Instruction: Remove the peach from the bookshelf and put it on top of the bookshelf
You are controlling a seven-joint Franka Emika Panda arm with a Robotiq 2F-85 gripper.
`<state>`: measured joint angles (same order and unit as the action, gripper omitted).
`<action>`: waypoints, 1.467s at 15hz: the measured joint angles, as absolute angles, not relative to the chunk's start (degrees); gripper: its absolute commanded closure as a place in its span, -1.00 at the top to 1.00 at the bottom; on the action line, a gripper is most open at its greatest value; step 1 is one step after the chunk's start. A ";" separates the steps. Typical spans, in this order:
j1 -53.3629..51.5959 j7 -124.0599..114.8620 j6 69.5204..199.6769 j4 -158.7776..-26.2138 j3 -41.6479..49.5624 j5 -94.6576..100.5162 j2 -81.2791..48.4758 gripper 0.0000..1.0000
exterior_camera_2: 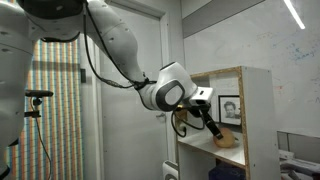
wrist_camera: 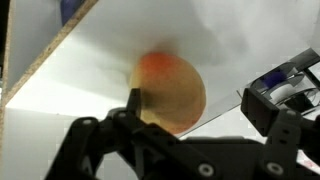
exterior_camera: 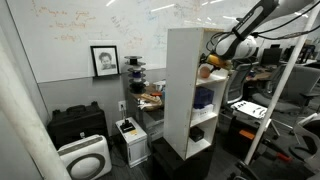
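Next, I move my gripper to straddle the peach's middle [wrist_camera: 172, 92] before it closes, because one of its fingers overlaps the peach's edge [wrist_camera: 143, 90] and the other stands apart.
The peach [wrist_camera: 170, 88] is round and orange-tan and lies on the white floor of an upper compartment of the bookshelf [exterior_camera: 180, 90]. In the wrist view my gripper [wrist_camera: 200, 102] is open, with its dark fingers on either side of the peach. The left finger is at the fruit's edge and the right finger stands apart from it. In both exterior views the arm reaches into the shelf's open front, and the gripper [exterior_camera: 214, 62] [exterior_camera_2: 211, 129] is at the peach [exterior_camera: 205, 72] [exterior_camera_2: 226, 140]. The bookshelf [exterior_camera_2: 262, 120] has a bare flat top.
A blue object [exterior_camera: 203, 98] sits in the compartment below the peach and a dark object [exterior_camera: 197, 133] lower still. A black case [exterior_camera: 78, 125], a white appliance [exterior_camera: 85, 158] and a cluttered desk [exterior_camera: 150, 98] stand beside the shelf. A metal frame [exterior_camera: 280, 95] stands at its open side.
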<state>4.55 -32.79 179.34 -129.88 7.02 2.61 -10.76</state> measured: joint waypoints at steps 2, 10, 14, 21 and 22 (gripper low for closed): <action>3.49 -33.27 179.12 -129.41 7.85 2.68 -11.44 1.00; 3.73 -33.19 170.70 -129.31 8.38 2.72 -11.76 1.00; 3.02 -34.91 174.74 -129.15 11.34 5.71 -11.82 1.00; -3.35 -40.84 182.32 -128.87 20.28 9.95 -13.88 1.00; -4.66 -41.49 182.81 -128.60 21.65 9.96 -14.60 1.00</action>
<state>-4.66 -41.49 182.81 -128.60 21.65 9.96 -14.60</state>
